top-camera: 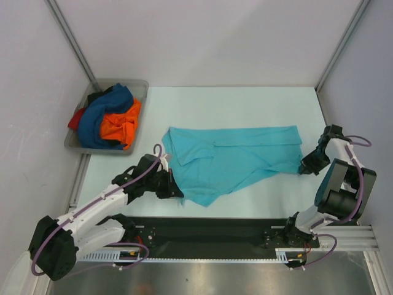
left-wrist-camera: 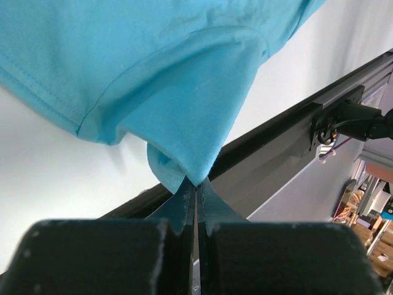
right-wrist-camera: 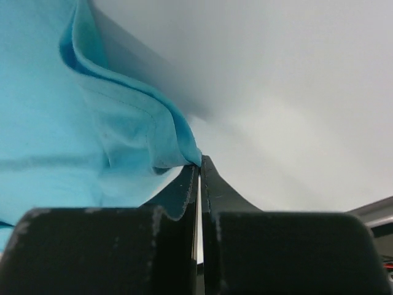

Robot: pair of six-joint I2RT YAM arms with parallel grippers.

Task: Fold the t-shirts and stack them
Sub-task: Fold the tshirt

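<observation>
The robot's left gripper should bring the tip of the turquoise t-shirt's near side (top-camera: 207,195) back over the t-shirt toward its middle, because that side slants out toward the black bar.
A turquoise t-shirt (top-camera: 233,157) lies partly spread across the middle of the table, creased, with one point hanging toward the near edge. My left gripper (top-camera: 177,189) is at its near left edge. In the left wrist view the gripper (left-wrist-camera: 196,184) is shut on a gathered tip of the turquoise cloth (left-wrist-camera: 172,74). My right gripper (top-camera: 303,168) is at the shirt's right end. There the gripper (right-wrist-camera: 199,165) is shut with a folded hem of the shirt (right-wrist-camera: 49,110) pinched at its tip. More t-shirts, dark blue (top-camera: 101,117), orange (top-camera: 121,126) and red (top-camera: 76,118), are heaped together.
The heap fills a grey tray (top-camera: 141,83) at the back left corner. A black rail (top-camera: 209,230) runs along the near table edge between the arm bases. Pale walls with metal posts close in the back and both sides.
</observation>
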